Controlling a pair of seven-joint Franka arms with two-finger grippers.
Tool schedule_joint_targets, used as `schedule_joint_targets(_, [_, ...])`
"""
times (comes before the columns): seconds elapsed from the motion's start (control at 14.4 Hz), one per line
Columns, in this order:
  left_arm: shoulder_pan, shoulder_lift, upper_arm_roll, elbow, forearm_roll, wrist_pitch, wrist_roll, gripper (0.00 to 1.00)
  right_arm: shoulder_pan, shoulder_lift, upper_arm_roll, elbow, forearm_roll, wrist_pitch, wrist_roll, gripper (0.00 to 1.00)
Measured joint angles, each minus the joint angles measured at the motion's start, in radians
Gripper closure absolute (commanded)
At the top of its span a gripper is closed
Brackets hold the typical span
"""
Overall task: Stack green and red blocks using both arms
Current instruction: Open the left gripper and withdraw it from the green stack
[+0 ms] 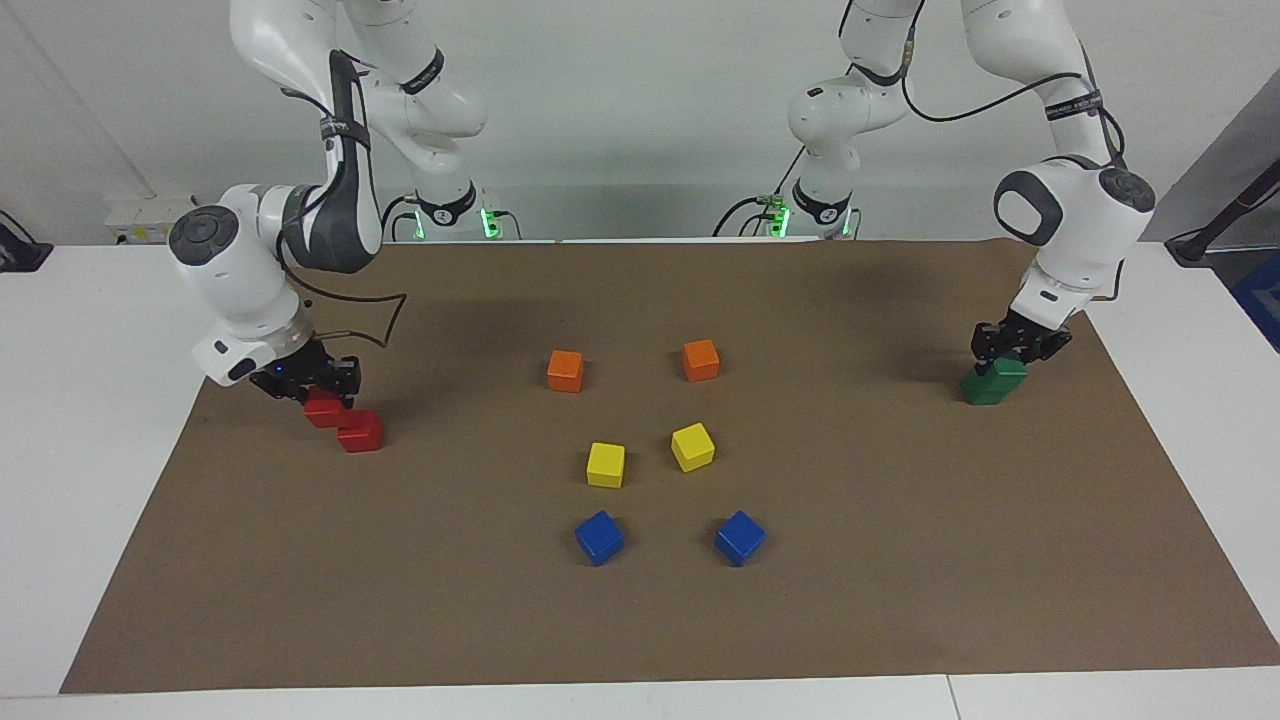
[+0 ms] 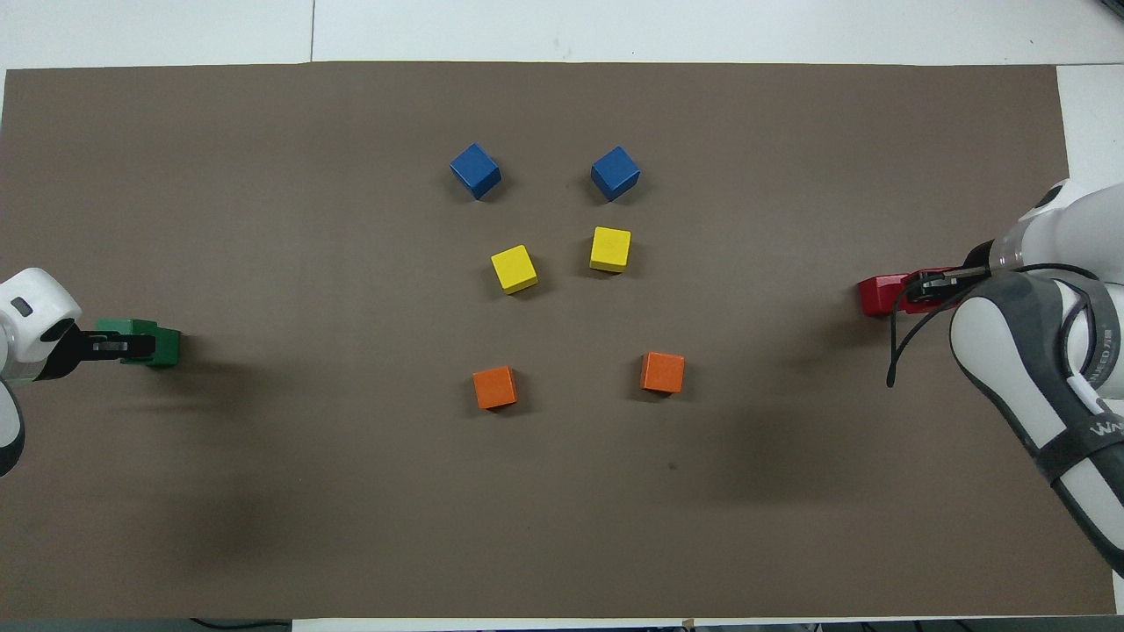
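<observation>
Next, my right gripper shifts the held red cube (image 1: 323, 412) inward before opening, since it overhangs the lower red cube, while my left gripper releases the stacked green cube (image 1: 998, 380).
My right gripper (image 1: 318, 388) is at the right arm's end of the mat, shut on a red cube (image 1: 322, 408). It holds the cube low, tight against the second red cube (image 1: 361, 431), which lies on the mat; I cannot tell whether it rests on it. In the overhead view the right gripper (image 2: 931, 288) covers the held cube, and the other red cube (image 2: 878, 295) shows beside it. My left gripper (image 1: 1018, 352) is at the left arm's end, shut on a green cube (image 1: 1008, 372) that overlaps the second green cube (image 1: 982, 389) on the mat.
Two orange cubes (image 1: 565, 370) (image 1: 701, 360), two yellow cubes (image 1: 605, 465) (image 1: 692, 446) and two blue cubes (image 1: 599, 537) (image 1: 739, 537) lie in pairs mid-mat. The brown mat (image 1: 640, 620) covers most of the white table.
</observation>
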Motion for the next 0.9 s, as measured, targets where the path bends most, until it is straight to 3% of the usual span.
schedule_joint_targets(0.62, [0.003, -0.001, 0.000, 0.006, 0.000, 0.016, 0.000, 0.00, 0.009, 0.000, 0.010, -0.025, 0.000, 0.058, 0.038, 1.00])
schedule_joint_targets(0.9, [0.003, -0.001, -0.003, 0.140, 0.000, -0.095, 0.000, 0.00, 0.032, 0.000, 0.012, -0.030, 0.000, 0.059, 0.062, 1.00])
